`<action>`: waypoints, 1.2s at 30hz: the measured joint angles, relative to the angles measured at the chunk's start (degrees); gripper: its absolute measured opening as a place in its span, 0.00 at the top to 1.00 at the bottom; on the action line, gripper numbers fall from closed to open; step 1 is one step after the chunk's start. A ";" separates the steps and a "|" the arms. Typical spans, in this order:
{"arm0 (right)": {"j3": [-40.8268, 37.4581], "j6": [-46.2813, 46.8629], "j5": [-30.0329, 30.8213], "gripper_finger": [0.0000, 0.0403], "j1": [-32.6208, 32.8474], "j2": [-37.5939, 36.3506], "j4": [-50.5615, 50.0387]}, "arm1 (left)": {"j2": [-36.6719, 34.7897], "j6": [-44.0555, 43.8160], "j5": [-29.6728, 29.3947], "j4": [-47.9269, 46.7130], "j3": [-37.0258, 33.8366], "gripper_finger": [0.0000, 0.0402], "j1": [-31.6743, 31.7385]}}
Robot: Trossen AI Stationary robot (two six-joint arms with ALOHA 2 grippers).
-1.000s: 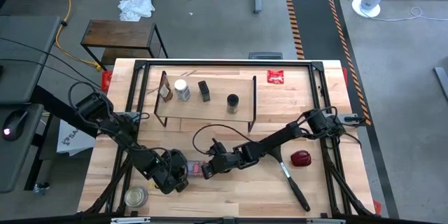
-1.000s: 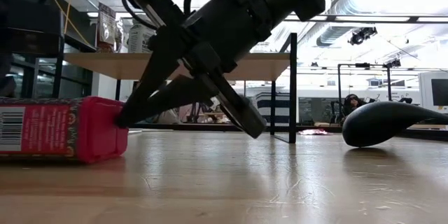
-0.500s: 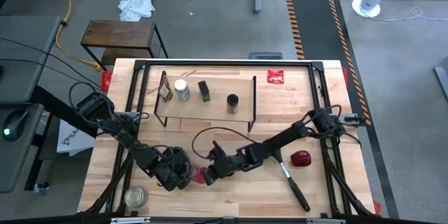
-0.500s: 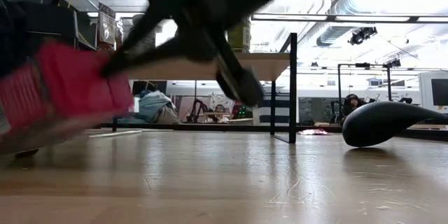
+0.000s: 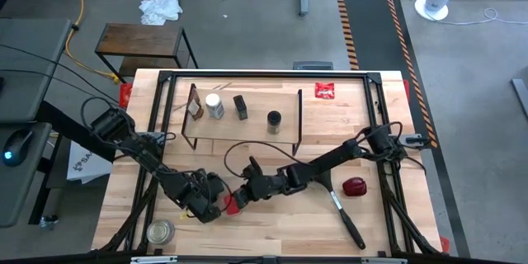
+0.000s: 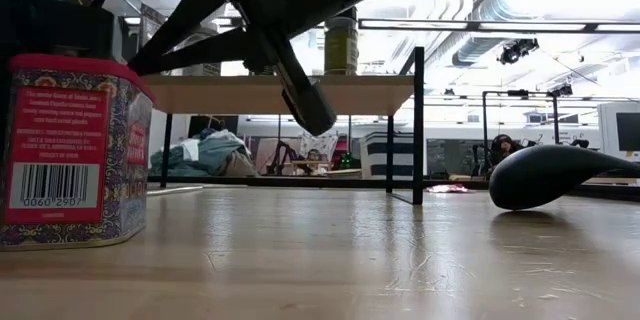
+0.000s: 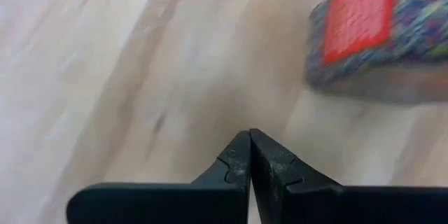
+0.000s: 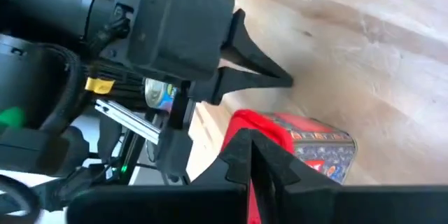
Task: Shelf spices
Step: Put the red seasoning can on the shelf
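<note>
The red square tin's barcode side point(image 6: 55, 165) points to the front, so next my right gripper moves away while my left gripper turns the tin point(image 5: 230, 205) and then grips it from above.
The red square tin point(image 6: 70, 150) stands upright on its base on the table near the front; it also shows in the high view point(image 5: 233, 205). My right gripper point(image 8: 249, 140) is shut, with its tips at the tin's red lid. My left gripper point(image 7: 250, 138) is shut and stands just beside the tin point(image 7: 378, 35), touching nothing. The shelf point(image 5: 247, 132) stands farther back. On its top are the brown bottle point(image 5: 195, 109), the white-capped jar point(image 5: 214, 106), the black box point(image 5: 241, 107) and the dark-lidded jar point(image 5: 274, 120). My right gripper has its shut fingers at the top edge of the tin's lid point(image 8: 241, 120), coming slanting down from the table's right. I cannot tell whether they touch it. The tin stands upright on the table.
A metal food can with a coloured label point(image 5: 159, 232) stands at the front left. A flat red packet point(image 5: 325, 91) lies at the back right. A dark red rounded object point(image 5: 355, 186) and a black-handled tool point(image 5: 346, 219) lie at the right front.
The red tin has been tipped from lying on its side to standing upright on its base. My shut right gripper has risen from table height beside the tin's end to about the level of its top.
</note>
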 joint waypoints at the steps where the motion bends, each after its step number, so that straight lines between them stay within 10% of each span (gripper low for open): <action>1: 0.00 -0.22 -0.01 1.00 0.00 0.00 0.11 | -0.25 0.30 0.25 -1.40 0.28 1.00 -0.04; 8: -0.09 -11.57 -1.79 1.00 0.21 -6.00 -6.56 | -8.61 -2.07 -2.55 -4.71 2.06 1.00 -5.13; 21: -0.13 -18.13 4.72 0.99 4.53 -16.74 -42.31 | -2.95 -21.96 -9.47 25.60 2.11 0.92 -12.82; 31: -0.11 -16.73 3.72 0.64 7.46 -16.46 -47.10 | -1.62 -29.90 -14.23 31.95 2.06 0.56 -8.29; 36: -0.11 -19.65 0.83 0.56 7.62 -16.46 -49.78 | -1.55 -37.06 -12.61 33.97 2.14 0.57 -7.85</action>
